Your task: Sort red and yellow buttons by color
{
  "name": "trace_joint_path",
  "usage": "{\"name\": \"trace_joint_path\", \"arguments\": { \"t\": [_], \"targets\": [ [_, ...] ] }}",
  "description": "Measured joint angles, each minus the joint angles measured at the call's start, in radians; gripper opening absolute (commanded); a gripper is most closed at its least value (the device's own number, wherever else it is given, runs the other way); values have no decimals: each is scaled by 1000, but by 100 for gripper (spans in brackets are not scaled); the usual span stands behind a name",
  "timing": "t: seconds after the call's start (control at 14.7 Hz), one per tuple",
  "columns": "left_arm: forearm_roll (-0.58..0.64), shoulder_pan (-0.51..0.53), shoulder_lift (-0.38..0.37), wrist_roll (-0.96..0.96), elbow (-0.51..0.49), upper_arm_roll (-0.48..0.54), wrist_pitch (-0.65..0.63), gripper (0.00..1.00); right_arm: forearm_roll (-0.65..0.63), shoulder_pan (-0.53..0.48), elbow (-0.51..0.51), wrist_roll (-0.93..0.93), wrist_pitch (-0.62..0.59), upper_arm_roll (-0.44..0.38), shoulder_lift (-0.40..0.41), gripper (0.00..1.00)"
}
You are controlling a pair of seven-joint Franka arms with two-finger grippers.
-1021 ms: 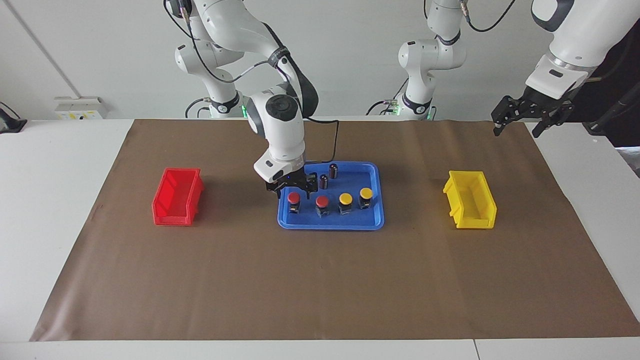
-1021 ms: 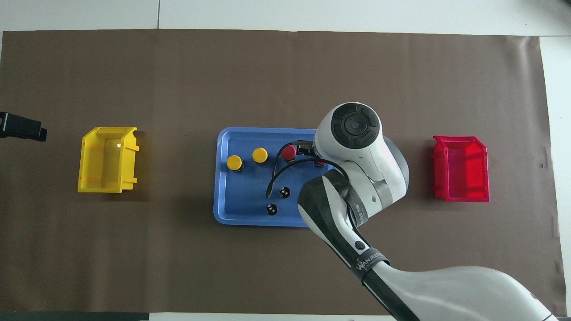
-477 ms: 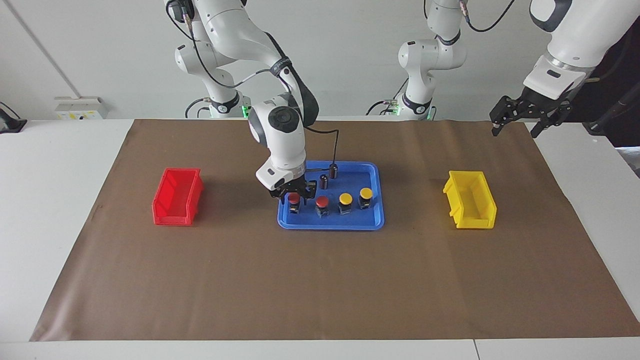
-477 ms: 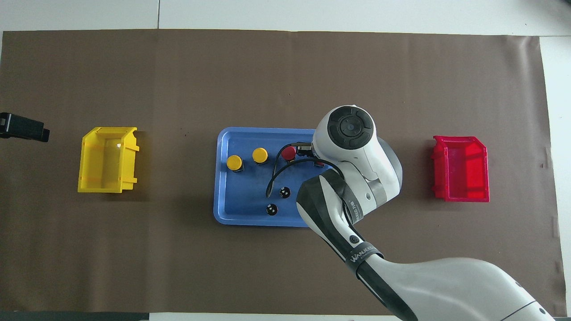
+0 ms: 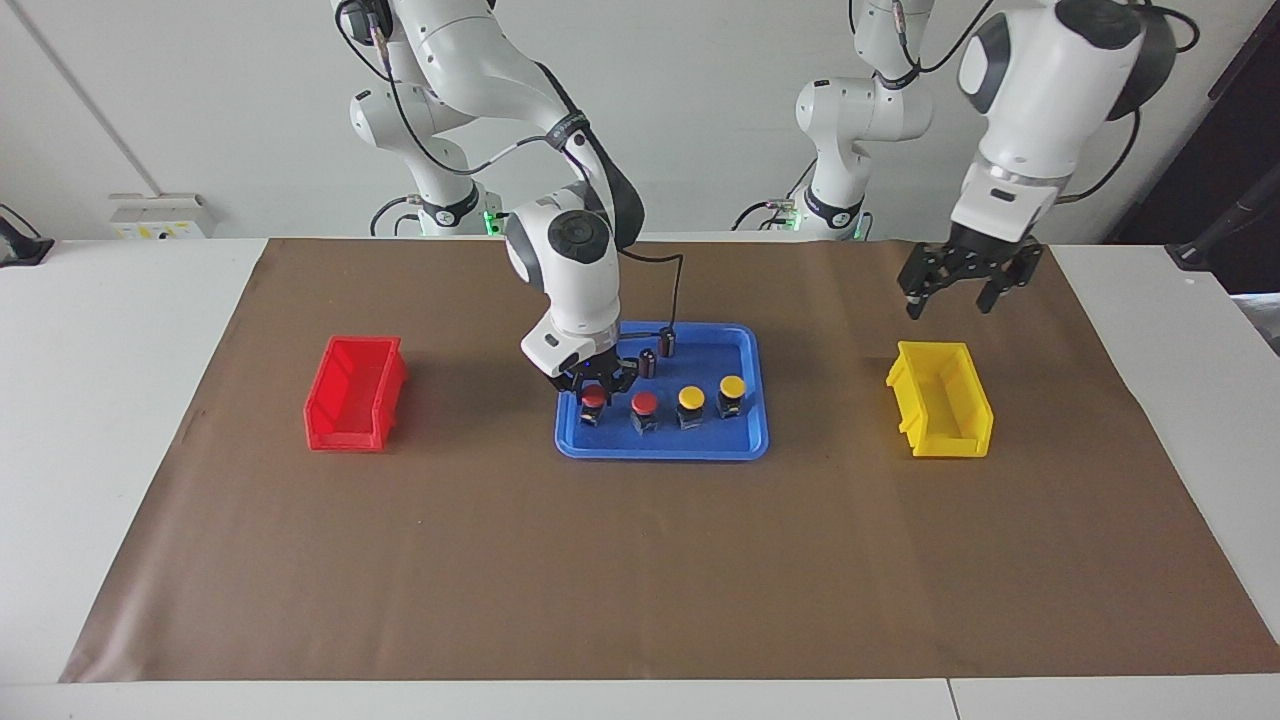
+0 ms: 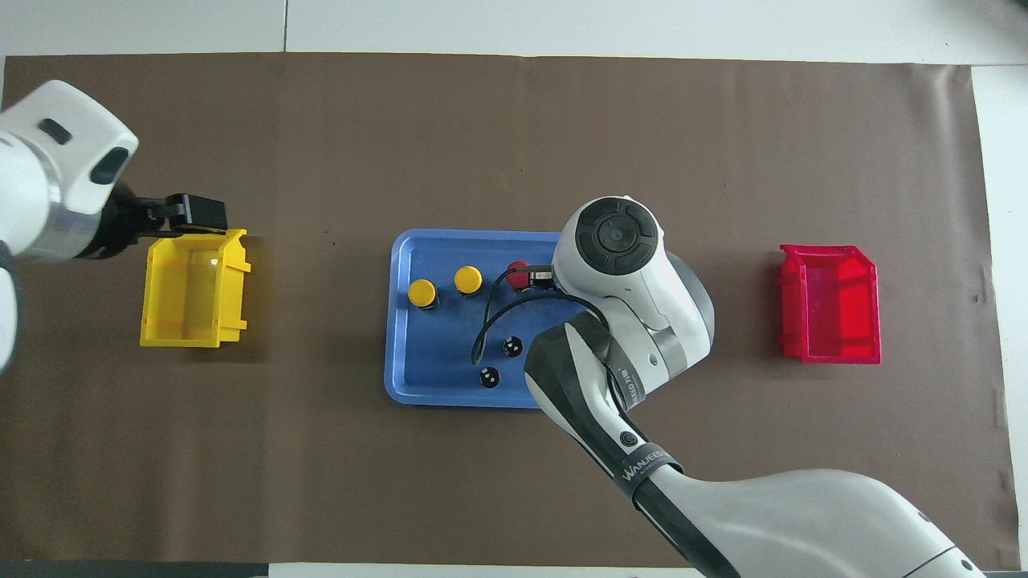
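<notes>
The red button should end up standing on its dark base when the robot releases it in the red bin, because the gripper is grasping it from above while it stands upright with its round cap on top.
Four buttons stand in a row in the blue tray [image 5: 745, 440]: two red-capped [image 5: 593, 398] [image 5: 644, 403] and two yellow-capped [image 5: 691, 397] [image 5: 732, 386]. My right gripper [image 5: 596, 384] is low over the red button at the row's end toward the right arm. Its fingers are closing, one on each side of the cap. In the overhead view the right arm hides that button; the other red button [image 6: 518, 274] and both yellow ones [image 6: 468, 279] [image 6: 422, 293] show. My left gripper [image 5: 958, 290] is open and empty in the air over the mat beside the yellow bin [image 5: 942, 412].
A red bin [image 5: 355, 392] stands at the right arm's end of the brown mat, and the yellow bin [image 6: 193, 287] at the left arm's end. Two small dark cylinders [image 5: 667, 342] [image 5: 648, 362] stand in the tray nearer to the robots than the buttons.
My right gripper has come down onto the end red button. My left arm has swung in from off the table's end to the yellow bin.
</notes>
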Motion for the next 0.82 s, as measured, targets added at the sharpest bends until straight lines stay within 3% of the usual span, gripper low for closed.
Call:
{"name": "trace_joint_path", "arguments": {
  "t": [0.2, 0.41, 0.61, 0.82],
  "targets": [
    [6, -110, 50, -136, -58, -10, 83, 91, 0, -50, 126, -87, -186, -5, -17, 15],
    [7, -185, 155, -235, -70, -10, 165, 81, 10, -211, 226, -334, -363, -11, -100, 15],
    [7, -221, 221, -269, -102, -10, 234, 79, 33, -422, 187, -625, -440, -15, -178, 16],
    [7, -248, 242, -311, -137, -10, 307, 78, 60, -557, 74, -795, -404, -16, -211, 16]
  ]
}}
